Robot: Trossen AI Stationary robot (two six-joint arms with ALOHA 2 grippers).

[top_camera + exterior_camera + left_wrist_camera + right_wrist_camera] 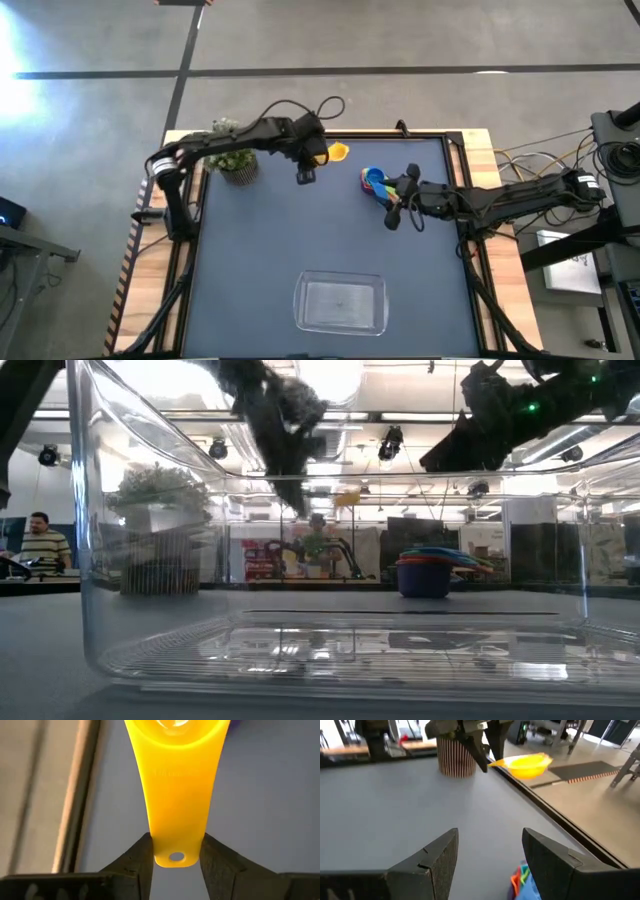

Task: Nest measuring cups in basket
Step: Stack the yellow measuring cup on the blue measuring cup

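My left gripper should go on toward my open right gripper (384, 192), as the yellow cup's handle is free near the bowl (178, 782), before it lets go once the right gripper closes there.
The yellow measuring cup (338, 152) hangs in the air near the table's far edge, in my left gripper (322, 152), which is shut on it. It also shows in the low view as the yellow cup (347, 497), well above the table. The other cups sit nested in a stack (374, 180), resting on the table, purple at the bottom (424, 575). My right gripper (398, 195) is open, just right of that stack, with the stack's edge (522, 880) below its fingers. The clear basket (340, 303) stands at the near edge. My left gripper (175, 865) pinches the yellow cup's flat handle at its free end, beside the hanging hole (175, 856). One finger (135, 862) lies on each side edge of the handle. The fingers come slanting down from the table's left (481, 755). The cup is lifted clear, its bowl level and facing up.
A small potted plant (237, 164) stands at the far left corner, close under my left arm. The dark mat between the cup stack and the basket holds nothing else. The table's far rim (555, 817) runs close behind the yellow cup. A person (40, 540) sits beyond the table.
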